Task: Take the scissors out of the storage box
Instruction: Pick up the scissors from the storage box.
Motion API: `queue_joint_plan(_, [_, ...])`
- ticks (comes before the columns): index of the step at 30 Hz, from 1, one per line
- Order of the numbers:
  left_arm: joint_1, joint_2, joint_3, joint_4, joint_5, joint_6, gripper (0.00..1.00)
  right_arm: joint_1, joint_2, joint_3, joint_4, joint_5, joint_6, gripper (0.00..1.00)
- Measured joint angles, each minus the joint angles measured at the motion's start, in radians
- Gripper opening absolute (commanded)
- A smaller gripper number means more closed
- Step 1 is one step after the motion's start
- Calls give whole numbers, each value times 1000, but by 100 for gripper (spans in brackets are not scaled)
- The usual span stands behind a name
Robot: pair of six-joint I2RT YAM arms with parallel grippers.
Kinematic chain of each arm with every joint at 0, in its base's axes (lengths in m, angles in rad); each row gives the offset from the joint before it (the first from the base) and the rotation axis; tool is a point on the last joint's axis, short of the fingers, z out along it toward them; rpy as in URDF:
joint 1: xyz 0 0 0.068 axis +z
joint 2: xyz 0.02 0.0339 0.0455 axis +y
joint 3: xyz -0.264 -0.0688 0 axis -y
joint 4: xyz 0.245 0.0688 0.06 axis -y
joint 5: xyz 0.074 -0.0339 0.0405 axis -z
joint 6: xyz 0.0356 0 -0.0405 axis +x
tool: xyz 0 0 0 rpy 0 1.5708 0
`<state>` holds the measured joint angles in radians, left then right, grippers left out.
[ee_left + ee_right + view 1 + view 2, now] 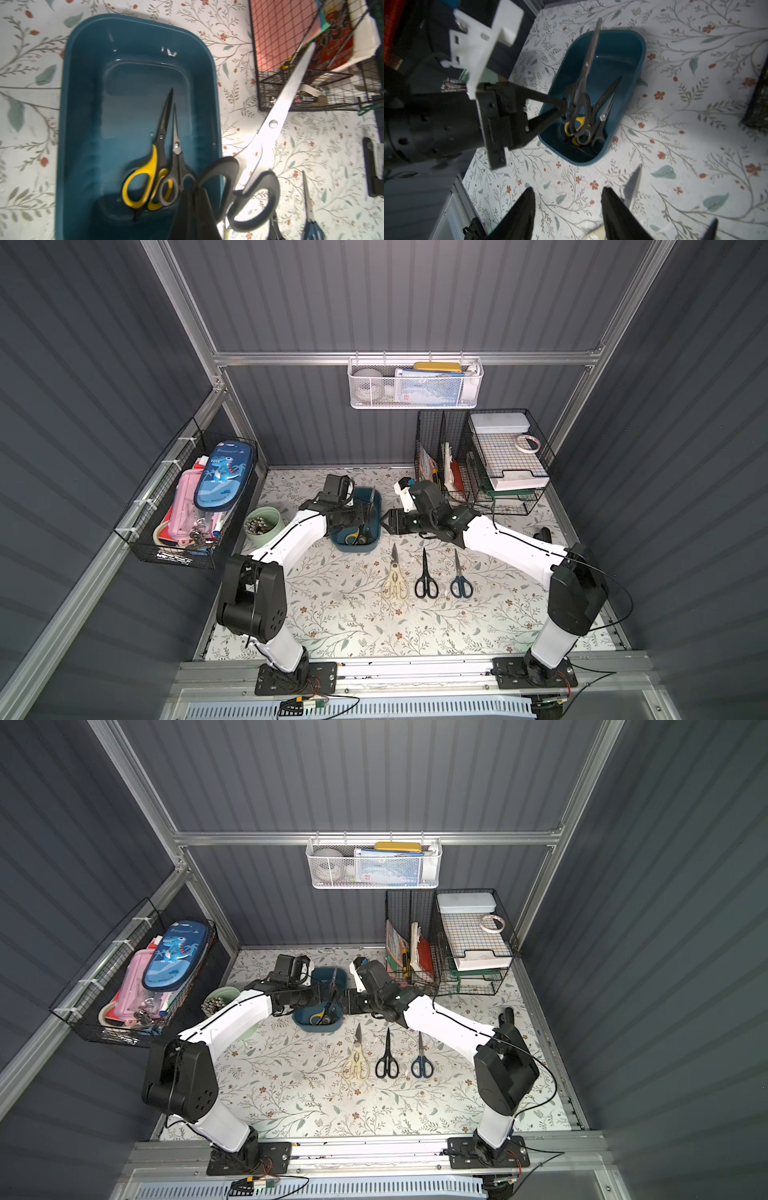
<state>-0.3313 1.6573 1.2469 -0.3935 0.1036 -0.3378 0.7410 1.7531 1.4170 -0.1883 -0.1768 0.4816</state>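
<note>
I need to grab the large black-handled scissors by their free handle loop with my right gripper and move them back toward my base, because they are hanging over the box from my left gripper.
The teal storage box stands at the table's middle back. My left gripper is shut on the handle of a large black-handled pair of scissors, which hangs tilted over the box. Inside the box lie a yellow-and-black pair and a small black pair. My right gripper is open and empty, just right of the box. On the table in front lie a cream-white pair, a black pair and a dark blue pair.
A pale green cup of small items stands left of the box. Black wire racks fill the back right corner. A black wire basket hangs on the left wall and a white mesh basket on the back wall.
</note>
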Motion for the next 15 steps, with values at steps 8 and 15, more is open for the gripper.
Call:
queue_joint_plan(8, [0, -21, -19, 26, 72, -22, 0, -2, 114, 93, 31, -7, -2, 56])
queue_joint_plan(15, [-2, -39, -21, 31, 102, -28, 0, -21, 154, 106, 26, -18, -2, 53])
